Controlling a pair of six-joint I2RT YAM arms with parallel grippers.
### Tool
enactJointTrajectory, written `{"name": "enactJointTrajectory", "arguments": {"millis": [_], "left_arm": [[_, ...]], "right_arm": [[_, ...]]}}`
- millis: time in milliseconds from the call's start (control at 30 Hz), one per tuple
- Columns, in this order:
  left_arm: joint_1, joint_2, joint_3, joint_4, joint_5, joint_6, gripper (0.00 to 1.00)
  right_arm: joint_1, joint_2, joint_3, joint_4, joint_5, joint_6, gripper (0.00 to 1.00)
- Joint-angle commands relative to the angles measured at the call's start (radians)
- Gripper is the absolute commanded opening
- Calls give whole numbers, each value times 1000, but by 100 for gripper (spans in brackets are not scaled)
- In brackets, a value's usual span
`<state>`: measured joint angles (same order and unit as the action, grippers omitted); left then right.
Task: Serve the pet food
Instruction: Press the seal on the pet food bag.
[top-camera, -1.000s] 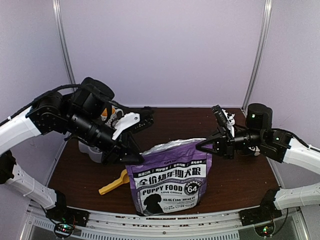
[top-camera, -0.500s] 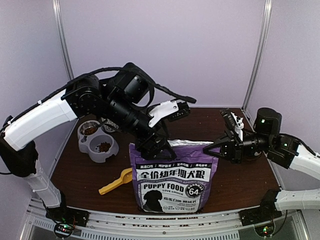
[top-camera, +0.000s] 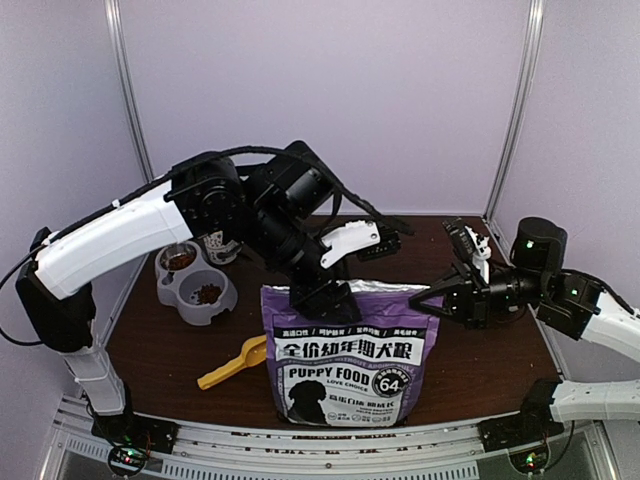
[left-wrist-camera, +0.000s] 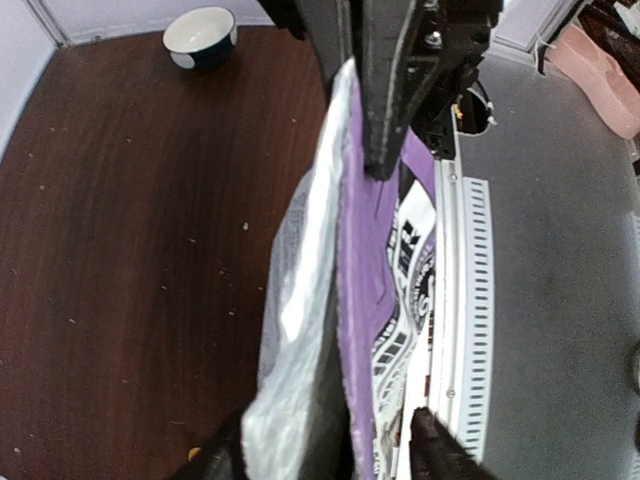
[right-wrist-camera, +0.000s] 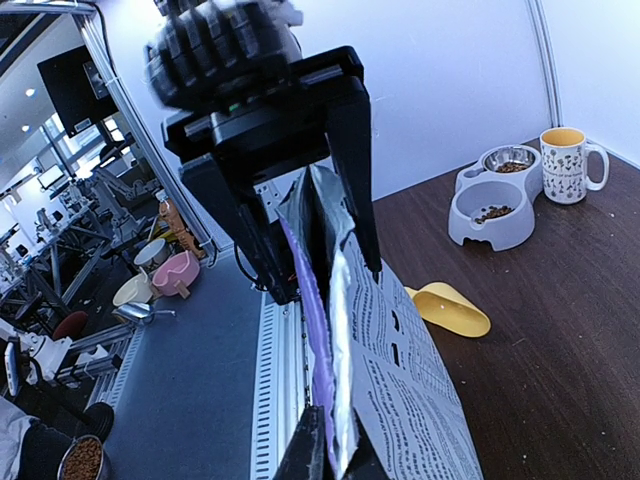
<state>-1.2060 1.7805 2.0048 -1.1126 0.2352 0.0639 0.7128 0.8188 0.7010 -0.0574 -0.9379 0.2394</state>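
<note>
I should pinch the bag's silver and purple edges (left-wrist-camera: 332, 395) shut with my left gripper, working along the bag's top edge (top-camera: 386, 288) toward my right gripper, because they gape open at my left gripper.
The purple-and-white pet food bag (top-camera: 345, 350) stands upright at the table's front centre. My right gripper (top-camera: 422, 297) is shut on its top right corner, and in the right wrist view its jaws (right-wrist-camera: 335, 450) pinch the purple and silver edges of the bag (right-wrist-camera: 400, 360) together. My left gripper (top-camera: 325, 293) hangs over the top left end. In the left wrist view it (left-wrist-camera: 325, 455) is open, one finger on each side of the bag's top edge (left-wrist-camera: 370, 260). Brown kibble (top-camera: 208, 293) lies in the grey double bowl (top-camera: 190, 310).
A yellow scoop (top-camera: 232, 365) lies on the brown table (top-camera: 480, 370) left of the bag. A mug (right-wrist-camera: 565, 165) stands behind the grey bowl. A small white-and-dark bowl (left-wrist-camera: 200, 35) sits at the table's far corner. The metal rail (top-camera: 330, 440) runs just in front of the bag.
My left arm has swung from the bowl side to above the bag and opened over its top edge. The bag now stands straighter. The right gripper kept its pinch.
</note>
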Motion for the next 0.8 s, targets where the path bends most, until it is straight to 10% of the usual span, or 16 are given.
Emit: {"name": "enactJointTrajectory", "arguments": {"millis": [0, 133, 433, 633, 767], "left_arm": [[-1, 4, 34, -6, 65, 19, 32], [-3, 7, 24, 8, 91, 10, 0], [-3, -1, 6, 16, 124, 18, 0], [-3, -4, 0, 16, 121, 19, 0], [-3, -7, -2, 27, 121, 18, 0]], "right_arm": [[0, -26, 29, 80, -32, 20, 0], [6, -26, 28, 74, -18, 17, 8], [87, 76, 99, -58, 52, -87, 40], [123, 133, 147, -82, 102, -132, 41], [145, 163, 173, -136, 141, -179, 25]]}}
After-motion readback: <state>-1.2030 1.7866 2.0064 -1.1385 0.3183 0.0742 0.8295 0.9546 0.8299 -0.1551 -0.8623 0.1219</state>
